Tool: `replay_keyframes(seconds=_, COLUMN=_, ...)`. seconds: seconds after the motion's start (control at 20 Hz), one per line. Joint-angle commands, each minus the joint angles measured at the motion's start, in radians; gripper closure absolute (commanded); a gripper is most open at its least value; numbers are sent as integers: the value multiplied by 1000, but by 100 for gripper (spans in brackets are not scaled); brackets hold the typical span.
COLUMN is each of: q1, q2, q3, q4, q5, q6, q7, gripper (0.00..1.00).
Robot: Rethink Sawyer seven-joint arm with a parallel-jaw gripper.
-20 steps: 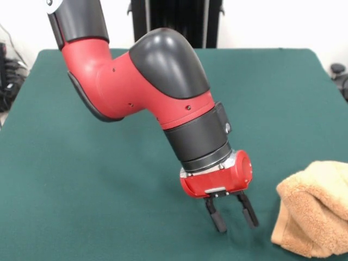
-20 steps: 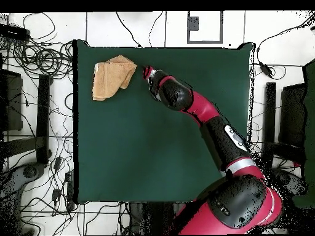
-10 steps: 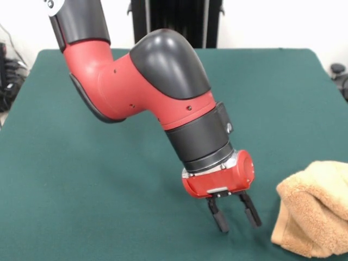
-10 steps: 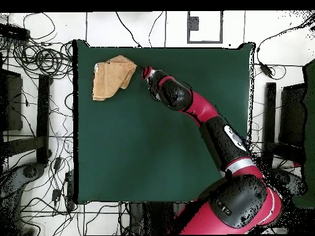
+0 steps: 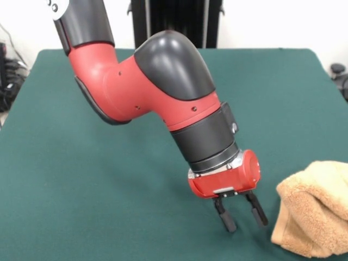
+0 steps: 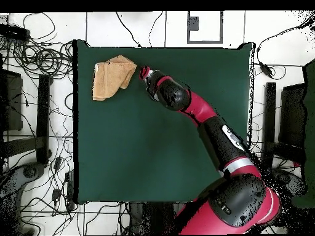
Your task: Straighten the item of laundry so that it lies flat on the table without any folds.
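Observation:
The bunched cloth (image 5: 316, 217) will sag and drag along all together when I pull its near side, because the towel's thick folds (image 5: 311, 194) lie piled on top of each other.
The item of laundry (image 5: 315, 215) is a tan-orange terry towel, bunched and folded over itself at the near right of the table (image 5: 81, 179) in the front view. Seen from above, the laundry (image 6: 112, 76) lies near the table's (image 6: 135, 153) upper-left corner. My gripper (image 5: 247, 220) hangs just above the cloth surface, a short way left of the towel and not touching it. Its two black fingers (image 5: 226, 217) stand apart, open, with nothing between them. In the overhead view the gripper (image 6: 141, 69) sits just right of the towel.
The red and black arm (image 5: 163, 98) slants across the table's middle down to the gripper. Cables and equipment (image 6: 37, 58) lie on the floor around the table. The towel is close to the table's edge.
The gripper has crept steadily toward the towel, staying open and low over the table. The towel has not moved.

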Motion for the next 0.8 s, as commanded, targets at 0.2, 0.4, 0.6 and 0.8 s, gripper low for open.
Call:
replay_keyframes(seconds=0.2, q1=45, q2=118, q3=14, q4=157, q5=14, q6=56, q7=89, gripper=0)
replay_keyframes(seconds=0.4, q1=41, q2=121, q3=19, q4=160, q5=21, q6=63, q7=94, gripper=0)
replay_keyframes(seconds=0.6, q1=38, q2=125, q3=24, q4=160, q5=24, q6=70, q7=89, gripper=0)
replay_keyframes(seconds=0.8, q1=29, q2=137, q3=36, q4=157, q5=33, q6=88, q7=82, gripper=0)
